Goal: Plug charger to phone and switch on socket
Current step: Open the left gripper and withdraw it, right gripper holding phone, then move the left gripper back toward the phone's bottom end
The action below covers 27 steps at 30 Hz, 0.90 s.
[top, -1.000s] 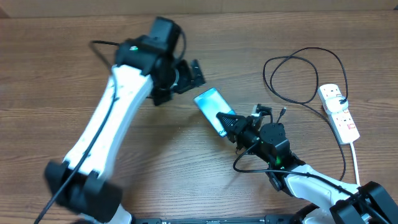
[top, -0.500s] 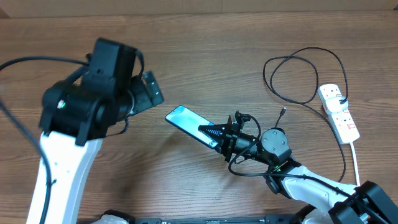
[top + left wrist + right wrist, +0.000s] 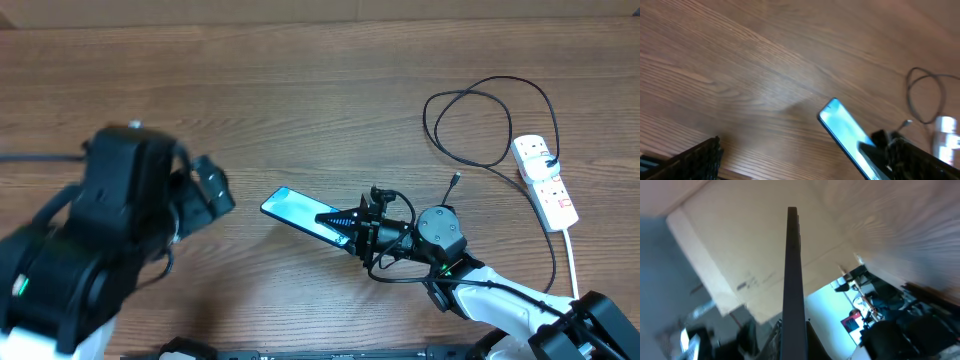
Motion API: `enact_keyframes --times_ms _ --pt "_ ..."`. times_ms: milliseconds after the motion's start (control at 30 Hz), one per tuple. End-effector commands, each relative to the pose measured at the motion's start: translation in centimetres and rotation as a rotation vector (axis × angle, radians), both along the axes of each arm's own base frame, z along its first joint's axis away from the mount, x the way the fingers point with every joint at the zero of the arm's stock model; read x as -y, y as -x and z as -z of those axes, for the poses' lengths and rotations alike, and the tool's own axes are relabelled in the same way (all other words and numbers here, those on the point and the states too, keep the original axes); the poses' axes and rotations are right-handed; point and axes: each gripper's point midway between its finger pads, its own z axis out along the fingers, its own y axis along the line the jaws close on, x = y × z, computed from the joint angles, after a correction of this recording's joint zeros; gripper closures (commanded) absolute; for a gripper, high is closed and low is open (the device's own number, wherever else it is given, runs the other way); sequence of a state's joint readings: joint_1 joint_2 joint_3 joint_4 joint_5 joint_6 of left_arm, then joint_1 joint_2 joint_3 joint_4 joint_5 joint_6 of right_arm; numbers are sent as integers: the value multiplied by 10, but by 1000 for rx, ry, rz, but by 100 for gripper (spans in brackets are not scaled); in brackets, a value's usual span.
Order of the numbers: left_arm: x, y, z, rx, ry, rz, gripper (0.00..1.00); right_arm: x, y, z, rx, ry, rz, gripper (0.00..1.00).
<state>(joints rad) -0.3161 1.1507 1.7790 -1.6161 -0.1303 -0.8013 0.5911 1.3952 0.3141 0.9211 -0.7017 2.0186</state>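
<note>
The connector (image 3: 455, 180) lies on the side of my right gripper, which holds the phone, so my left gripper should take over the phone by its loose end (image 3: 283, 204).
The phone (image 3: 296, 211), slim with a light blue screen, is held off the table near the middle. My right gripper (image 3: 340, 220) is shut on its right end. In the right wrist view the phone (image 3: 793, 280) shows edge-on between the fingers. In the left wrist view the phone (image 3: 842, 125) is at the lower right. My left gripper (image 3: 210, 185) is open and empty, well left of the phone. The black charger cable (image 3: 480, 120) loops at the right; its metal-tipped connector (image 3: 455, 181) lies free on the table. The white socket (image 3: 545, 180) with a red switch lies at the far right.
The socket's thick white cord (image 3: 573, 260) runs toward the front edge. The right arm's body (image 3: 500, 295) fills the front right. The left arm (image 3: 90, 260) fills the front left. The table is wood.
My left arm has swung left and toward the front, away from the phone. My right gripper has carried the phone leftward, and the phone has turned to lie flatter across the view.
</note>
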Motion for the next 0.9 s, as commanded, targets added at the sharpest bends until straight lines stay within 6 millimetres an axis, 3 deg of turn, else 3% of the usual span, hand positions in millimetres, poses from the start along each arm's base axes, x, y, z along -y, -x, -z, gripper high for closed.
enact_keyframes --times_ms 0,167,300,367,500,700,867 --pt "-7 27 -14 63 62 -35 0 -3 -2 -8 7 -8 0 96" --pt "-36 72 -12 141 64 -132 0 -3 -2 -3 -10 4 1 96" --pt "-52 104 8 194 133 -241 0 -3 -2 -3 -12 5 1 96" --pt "-51 109 20 222 204 -288 0 -3 -2 -3 -12 5 1 96" --pt "-34 93 33 272 312 -261 0 -2 -3 -3 -11 5 5 96" --pt "37 46 64 191 537 -52 0 -2 -3 -3 -12 6 7 96" --pt "69 19 104 48 690 -94 0 -2 -3 -3 -4 7 6 96"
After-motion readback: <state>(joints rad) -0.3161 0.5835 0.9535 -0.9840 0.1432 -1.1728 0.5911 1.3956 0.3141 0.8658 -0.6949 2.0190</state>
